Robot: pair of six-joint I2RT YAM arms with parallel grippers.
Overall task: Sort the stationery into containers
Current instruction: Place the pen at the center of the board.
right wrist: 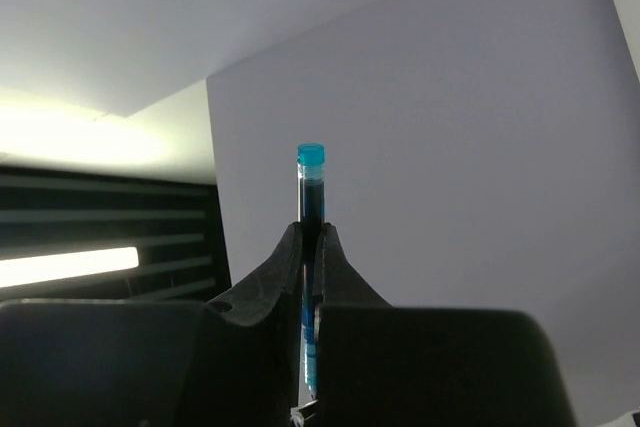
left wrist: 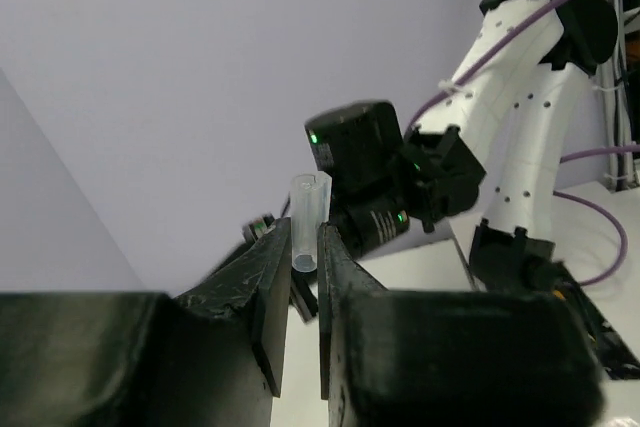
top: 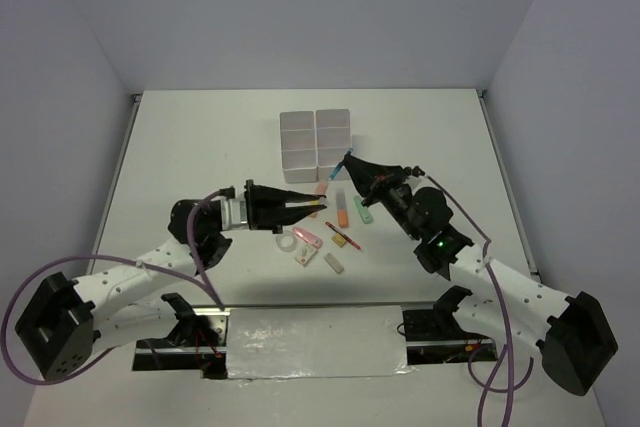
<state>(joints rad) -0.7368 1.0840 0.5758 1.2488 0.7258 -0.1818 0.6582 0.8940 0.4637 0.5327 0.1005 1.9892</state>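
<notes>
The blue pen's tip (right wrist: 311, 393) faces back into my right gripper, so next I put the pen (top: 341, 164) down and grip it again tip-out before the clear cap goes on.
The containers (top: 316, 136), six joined white open boxes, stand at the table's middle back. My left gripper (top: 308, 206) is raised just left of the loose stationery and is shut on a clear pen cap (left wrist: 309, 209), held between the jaws (left wrist: 305, 235). My right gripper (top: 351, 166) hovers by the containers' near right corner, shut on a thin blue pen (right wrist: 311, 202) that sticks out past the fingertips (right wrist: 311, 234). On the table lie a peach highlighter (top: 320, 188), an orange highlighter (top: 342, 210), a green highlighter (top: 363, 209), a red pen (top: 344, 235), a clear tape ring (top: 287, 243) and erasers (top: 306, 258).
A silver sheet (top: 315, 342) covers the near edge between the arm bases. Purple cables loop beside both arms. White walls enclose the table on three sides. In the left wrist view the right arm (left wrist: 520, 97) stands opposite.
</notes>
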